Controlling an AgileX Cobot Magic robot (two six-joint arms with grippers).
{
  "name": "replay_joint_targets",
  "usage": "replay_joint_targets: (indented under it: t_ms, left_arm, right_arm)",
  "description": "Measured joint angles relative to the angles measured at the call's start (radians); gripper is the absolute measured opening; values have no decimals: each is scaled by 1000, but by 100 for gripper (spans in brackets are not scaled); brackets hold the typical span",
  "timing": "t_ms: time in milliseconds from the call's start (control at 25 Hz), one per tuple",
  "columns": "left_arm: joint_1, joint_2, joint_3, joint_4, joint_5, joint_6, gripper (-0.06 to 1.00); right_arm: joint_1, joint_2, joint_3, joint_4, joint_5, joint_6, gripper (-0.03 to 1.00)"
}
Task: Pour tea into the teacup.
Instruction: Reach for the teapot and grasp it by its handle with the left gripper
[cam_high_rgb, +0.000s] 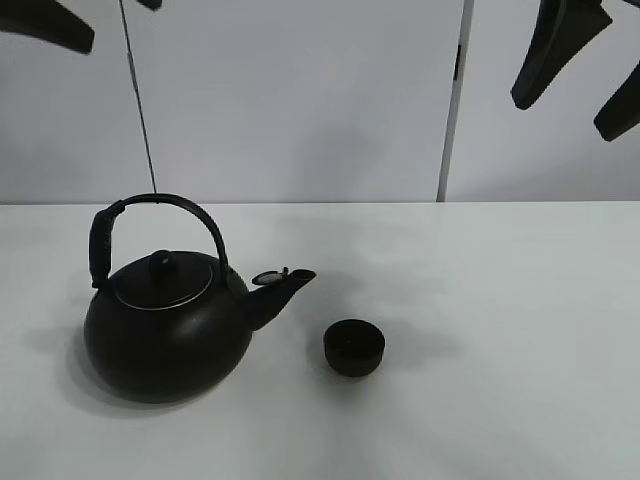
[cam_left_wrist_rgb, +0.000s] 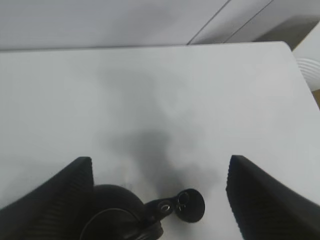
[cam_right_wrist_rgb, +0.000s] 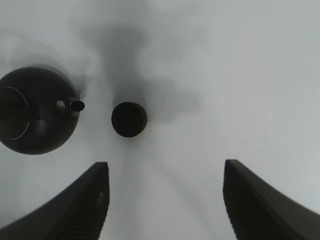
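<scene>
I should move my left gripper back, lower it and bring it level at the kettle handle's upright side opposite the spout, because it is tilted down high above the kettle.
The small matte black teacup stands upright on the white table, just right of the spout of the large black kettle. The kettle stands upright with its lid on and its arched handle up. My left gripper hangs high above the kettle, open and empty. My right gripper hangs high at the far right, open and empty. The left wrist view shows the open left gripper above the kettle and teacup. The right wrist view shows the open right gripper, the teacup and the kettle.
A white wall with a vertical seam stands behind the table. A thin dark gap between wall panels runs at the back left. The table's far right corner shows in the left wrist view.
</scene>
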Motion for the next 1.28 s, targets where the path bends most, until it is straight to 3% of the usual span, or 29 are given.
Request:
replay_joint_targets:
  t_ms: [360,520,760,960,1280]
  left_arm:
    - [0,-208,12,-15,-88,142,54]
    - [0,-296,108,-99,-189,256,54]
    - [0,-409,347,-314,-378,471,54]
    - [0,-460,530,-556,-516,756,54]
    - [0,-468,631,-956,-549,1134,54]
  right_arm:
    - [0,0,0,0,-4,0,45]
    - [0,0,0,0,-8,0,45]
    - [0,0,0,0,-27,0,45]
    - [0,0,0,0,-36,0,45]
    - [0,0,0,0,-49,0,45]
